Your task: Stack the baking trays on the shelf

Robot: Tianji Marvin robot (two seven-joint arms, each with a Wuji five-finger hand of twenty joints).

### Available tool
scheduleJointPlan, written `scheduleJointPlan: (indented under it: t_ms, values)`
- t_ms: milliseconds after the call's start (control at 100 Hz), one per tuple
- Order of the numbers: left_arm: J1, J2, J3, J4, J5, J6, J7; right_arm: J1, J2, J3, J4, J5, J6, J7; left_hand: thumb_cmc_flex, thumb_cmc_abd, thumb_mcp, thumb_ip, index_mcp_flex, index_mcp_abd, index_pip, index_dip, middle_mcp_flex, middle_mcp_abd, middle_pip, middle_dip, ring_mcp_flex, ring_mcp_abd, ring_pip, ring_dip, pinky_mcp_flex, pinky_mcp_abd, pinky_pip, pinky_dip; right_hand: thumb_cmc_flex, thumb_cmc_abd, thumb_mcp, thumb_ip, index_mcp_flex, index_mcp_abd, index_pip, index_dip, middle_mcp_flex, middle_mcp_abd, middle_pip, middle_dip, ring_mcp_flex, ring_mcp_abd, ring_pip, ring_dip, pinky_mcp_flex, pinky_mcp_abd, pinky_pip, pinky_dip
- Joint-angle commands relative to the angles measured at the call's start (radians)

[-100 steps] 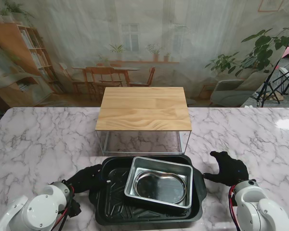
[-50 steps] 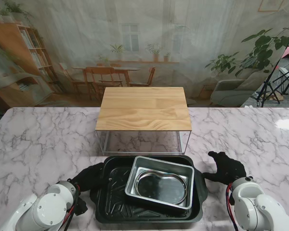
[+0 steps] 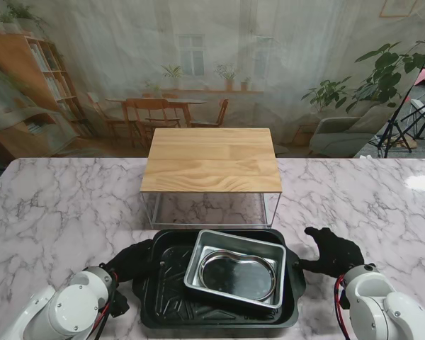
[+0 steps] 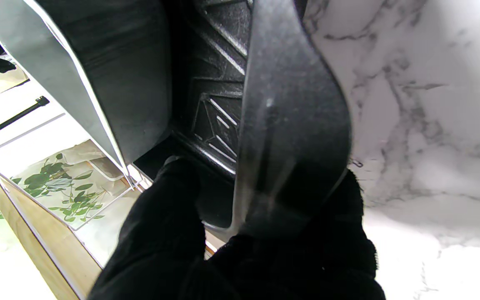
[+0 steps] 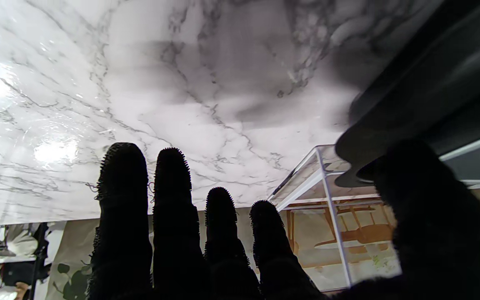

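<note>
The silver tray (image 3: 236,270) is crooked next to the black tray's open bottom (image 3: 171,280), so I expect the silver tray to move straighter and come along when I lift the black tray.
A black baking tray (image 3: 170,297) lies on the marble table in front of me, with a smaller silver tray (image 3: 235,268) resting tilted inside it. The wooden-topped wire shelf (image 3: 211,159) stands just beyond them. My left hand (image 3: 131,261) grips the black tray's left handle. In the left wrist view its thumb is inside the black tray's rim (image 4: 294,125) and the fingers curl under it, beside the silver tray (image 4: 111,71). My right hand (image 3: 333,253) is open with fingers spread, and its thumb lies close to the right handle (image 5: 423,96).
Marble table (image 3: 57,212) stretches to both sides of the trays. The shelf's white wire legs (image 5: 327,191) stand close behind the black tray. A printed room backdrop hangs behind the table, and a tripod (image 3: 397,127) stands at the far right.
My left hand has closed in on the black tray's left handle and the tray has shifted slightly right. My right hand has edged a little nearer to me, staying beside the right handle.
</note>
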State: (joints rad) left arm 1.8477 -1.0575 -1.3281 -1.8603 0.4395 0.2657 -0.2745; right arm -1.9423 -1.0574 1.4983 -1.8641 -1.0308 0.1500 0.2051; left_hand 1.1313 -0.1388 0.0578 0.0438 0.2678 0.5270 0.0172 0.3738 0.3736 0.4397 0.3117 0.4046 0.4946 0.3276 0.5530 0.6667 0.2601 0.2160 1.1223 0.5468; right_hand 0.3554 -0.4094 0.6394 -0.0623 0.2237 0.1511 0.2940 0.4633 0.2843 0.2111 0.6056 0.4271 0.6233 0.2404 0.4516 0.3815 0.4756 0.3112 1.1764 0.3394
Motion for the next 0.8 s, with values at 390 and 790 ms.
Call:
scheduleJointPlan:
  t_ms: [390, 790]
  values:
    - [0.006, -0.004, 0.005, -0.001, -0.007, -0.002, -0.02, 0.04, 0.021, -0.112, -0.034, -0.059, 0.117, 0.173, 0.03, 0.02, 0.019, 0.027, -0.001, -0.086, 0.027, 0.019, 0.022, -0.033, 0.023, 0.013, 0.0, 0.059, 0.025, 0.006, 0.009, -0.043, 0.031, 0.022, 0.004, 0.048, -0.105, 0.007, -0.018, 0.034, -0.076, 0.01, -0.035, 0.025, -0.016, 0.002, 0.029, 0.075, 0.004, -0.016, 0.007, 0.156, -0.036, -0.024]
    - [0.002, -0.004, 0.018, 0.004, -0.021, 0.005, -0.019, 0.137, 0.039, -0.222, 0.001, -0.036, 0.23, 0.306, 0.044, 0.023, 0.026, 0.03, -0.014, -0.121, 0.029, 0.03, -0.004, -0.081, 0.077, 0.068, 0.002, 0.058, 0.033, 0.013, 0.017, -0.046, 0.032, 0.021, 0.161, 0.041, 0.069, 0.071, -0.03, -0.008, -0.013, 0.093, -0.013, 0.048, 0.06, 0.056, 0.169, 0.061, 0.129, 0.047, 0.184, 0.13, 0.069, -0.042]
